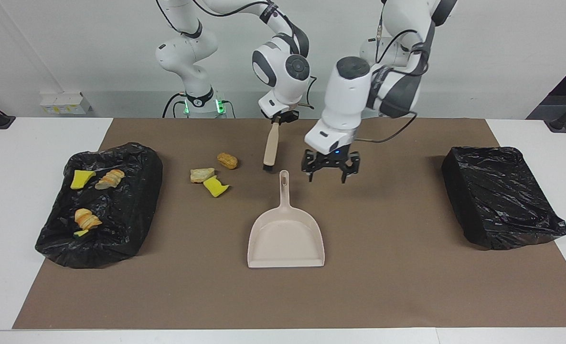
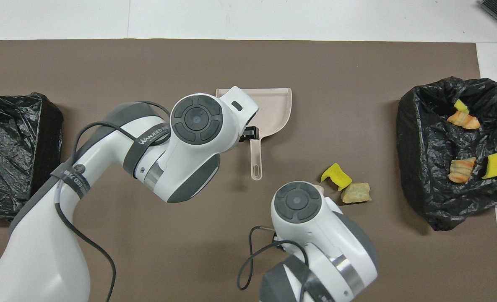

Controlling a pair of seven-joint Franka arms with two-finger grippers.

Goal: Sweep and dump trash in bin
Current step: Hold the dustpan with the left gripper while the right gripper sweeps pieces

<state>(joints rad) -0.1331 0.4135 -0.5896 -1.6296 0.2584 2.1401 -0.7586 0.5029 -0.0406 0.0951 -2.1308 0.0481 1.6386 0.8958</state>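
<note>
I should bring the brush's bristles (image 1: 268, 168), which hang on the dustpan's side of the trash, beyond the tan piece with my right gripper before sweeping toward the dustpan.
Three pieces of trash lie on the brown mat: a brown chunk (image 1: 227, 160), a tan piece (image 1: 201, 174) (image 2: 356, 193) and a yellow sponge piece (image 1: 215, 186) (image 2: 336, 176). My right gripper (image 1: 279, 119) is shut on the top of the beige brush (image 1: 270, 148), which hangs with its black bristles low at the mat beside the brown chunk. The beige dustpan (image 1: 285, 236) (image 2: 273, 105) lies flat and empty, handle toward the robots. My left gripper (image 1: 327, 177) is open and empty, well above the mat beside the dustpan's handle. In the overhead view my right arm hides the brush.
A black-bagged bin (image 1: 134, 157) (image 2: 416, 126) at the right arm's end of the mat holds several yellow and orange scraps. A second black-bagged bin (image 1: 497, 196) (image 2: 13, 147) stands at the left arm's end.
</note>
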